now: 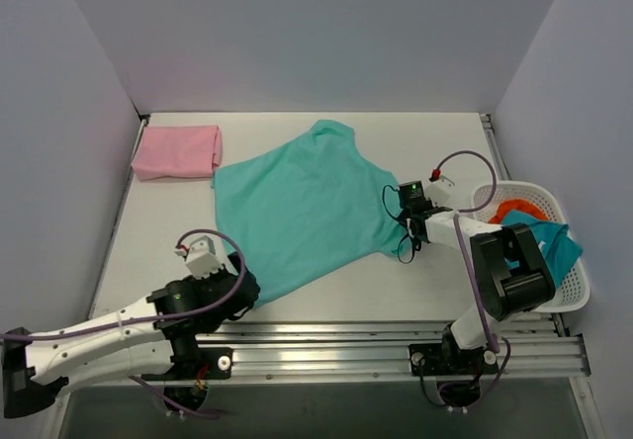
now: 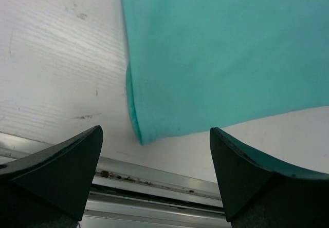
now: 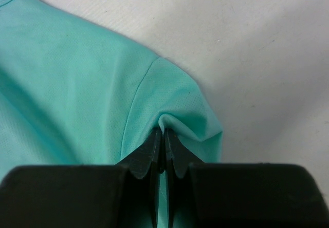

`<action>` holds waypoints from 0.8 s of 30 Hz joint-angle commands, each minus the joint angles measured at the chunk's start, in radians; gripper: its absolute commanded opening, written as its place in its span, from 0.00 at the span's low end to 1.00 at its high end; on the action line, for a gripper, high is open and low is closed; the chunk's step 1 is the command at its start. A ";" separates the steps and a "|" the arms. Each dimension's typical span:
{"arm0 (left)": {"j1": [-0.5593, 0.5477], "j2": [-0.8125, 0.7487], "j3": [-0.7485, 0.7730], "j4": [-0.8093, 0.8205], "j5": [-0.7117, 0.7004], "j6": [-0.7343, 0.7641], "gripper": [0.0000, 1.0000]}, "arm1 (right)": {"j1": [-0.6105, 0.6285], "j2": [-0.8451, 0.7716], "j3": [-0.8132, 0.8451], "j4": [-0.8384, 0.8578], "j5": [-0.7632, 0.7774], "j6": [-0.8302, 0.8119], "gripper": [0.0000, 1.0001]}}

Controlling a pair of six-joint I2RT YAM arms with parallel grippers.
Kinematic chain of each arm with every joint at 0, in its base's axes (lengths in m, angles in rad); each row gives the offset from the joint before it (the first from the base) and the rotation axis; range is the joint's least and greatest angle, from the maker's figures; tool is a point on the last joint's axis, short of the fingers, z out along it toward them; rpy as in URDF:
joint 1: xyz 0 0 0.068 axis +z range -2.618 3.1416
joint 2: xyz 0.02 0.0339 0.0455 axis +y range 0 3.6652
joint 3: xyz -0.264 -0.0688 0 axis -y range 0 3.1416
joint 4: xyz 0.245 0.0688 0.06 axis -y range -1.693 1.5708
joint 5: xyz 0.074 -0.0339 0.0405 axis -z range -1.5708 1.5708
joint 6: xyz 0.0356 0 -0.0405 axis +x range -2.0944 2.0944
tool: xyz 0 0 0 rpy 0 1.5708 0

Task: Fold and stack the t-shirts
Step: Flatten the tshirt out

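I should first pinch the t-shirt's near hem corner (image 2: pixel 145 134) with my left gripper, because the turquoise-green t-shirt (image 1: pixel 307 202) lies at a slant. Then both grippers will lift the t-shirt and lay it toward the far side.
The turquoise-green t-shirt (image 1: pixel 302 207) lies spread on the table, neck toward the right. The pale pink t-shirt (image 1: pixel 178 151) lies folded at the far left. My right gripper (image 1: pixel 396 194) is shut on the turquoise shirt's right sleeve (image 3: pixel 177 112), pinching a fold of cloth between its fingertips (image 3: pixel 154 146). My left gripper (image 2: pixel 157 135) is open and empty, hovering just before the shirt's near hem corner (image 2: pixel 141 135) close to the table's front rail; in the top view it sits at the lower left (image 1: pixel 247 291).
A white basket (image 1: pixel 582 281) at the right edge holds more cloth, teal (image 1: pixel 554 246) and orange (image 1: pixel 514 208). A metal rail (image 1: pixel 396 335) runs along the table's near edge. Grey walls enclose the table on three sides.
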 commanded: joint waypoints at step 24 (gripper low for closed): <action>0.004 0.380 -0.251 0.640 0.330 -0.057 0.94 | -0.043 -0.037 -0.014 0.000 -0.012 -0.009 0.00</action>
